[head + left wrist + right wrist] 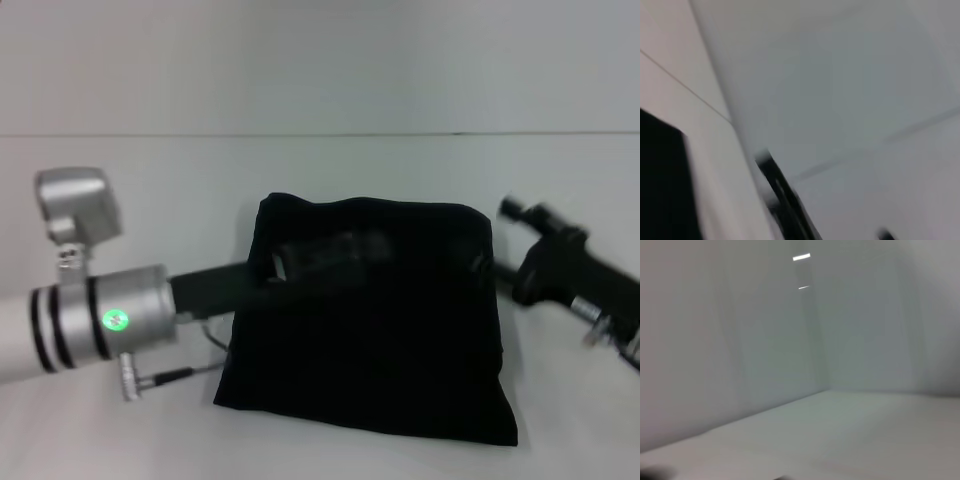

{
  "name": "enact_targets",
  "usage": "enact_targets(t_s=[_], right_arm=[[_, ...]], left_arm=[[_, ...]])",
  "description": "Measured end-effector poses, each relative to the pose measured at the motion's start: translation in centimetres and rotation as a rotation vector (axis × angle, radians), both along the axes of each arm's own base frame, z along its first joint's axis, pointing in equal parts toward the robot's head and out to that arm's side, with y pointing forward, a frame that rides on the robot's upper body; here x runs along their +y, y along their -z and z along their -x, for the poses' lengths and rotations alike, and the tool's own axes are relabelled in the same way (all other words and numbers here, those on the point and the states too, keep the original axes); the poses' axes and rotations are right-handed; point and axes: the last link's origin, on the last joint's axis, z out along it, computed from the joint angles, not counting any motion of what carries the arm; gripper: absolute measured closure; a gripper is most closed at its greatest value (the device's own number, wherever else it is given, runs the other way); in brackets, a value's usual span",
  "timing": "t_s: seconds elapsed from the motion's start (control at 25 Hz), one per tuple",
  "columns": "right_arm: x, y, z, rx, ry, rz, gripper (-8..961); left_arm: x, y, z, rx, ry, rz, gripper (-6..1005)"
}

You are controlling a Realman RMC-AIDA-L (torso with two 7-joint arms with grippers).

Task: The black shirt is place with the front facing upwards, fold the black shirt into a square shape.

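The black shirt's near edge [366, 424] runs at a slant, so next my right gripper returns to the protruding near corner [504, 432] while my left gripper helps pull the shirt straight.
The black shirt [365, 330] lies on the white table [120, 440], folded into a rough square with its wider edge toward me. My left arm reaches in from the left, and its black gripper [340, 257] sits over the upper left part of the shirt, hard to separate from the dark cloth. My right gripper [497, 268] is at the shirt's upper right edge, with its arm trailing off to the right. A black patch that looks like the shirt [660, 185] shows in the left wrist view. The right wrist view shows only the table and wall.
The white table [560, 420] runs back to a white wall [320, 70]. A thin cable [205, 340] hangs by my left wrist beside the shirt's left edge. A dark blurred bar [785, 200] crosses the left wrist view.
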Motion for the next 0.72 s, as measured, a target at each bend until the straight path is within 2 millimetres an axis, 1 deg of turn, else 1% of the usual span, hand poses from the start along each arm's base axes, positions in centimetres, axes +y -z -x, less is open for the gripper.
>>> enact_targets(t_s=[0.04, 0.12, 0.24, 0.36, 0.56, 0.72], right_arm=[[-0.6, 0.5, 0.1, -0.018, -0.028, 0.038, 22], [-1.7, 1.4, 0.0, -0.056, -0.067, 0.103, 22], [-3.0, 2.4, -0.7, -0.107, -0.081, 0.148, 22], [-3.2, 2.8, -1.7, -0.142, -0.037, 0.155, 22], [-2.6, 3.1, -3.0, -0.216, 0.047, 0.152, 22], [-2.4, 3.2, -3.2, -0.226, 0.06, 0.149, 22]], left_arm=[[0.3, -0.4, 0.8, 0.016, -0.03, -0.022, 204], [0.8, -0.9, 2.1, 0.05, -0.087, -0.059, 149], [1.3, -1.4, 3.6, 0.095, -0.145, -0.099, 67], [1.7, -1.8, 4.3, 0.122, -0.173, -0.117, 67], [2.6, -2.3, 5.2, 0.164, -0.229, -0.143, 66], [3.5, -2.5, 5.9, 0.209, -0.285, -0.149, 66]])
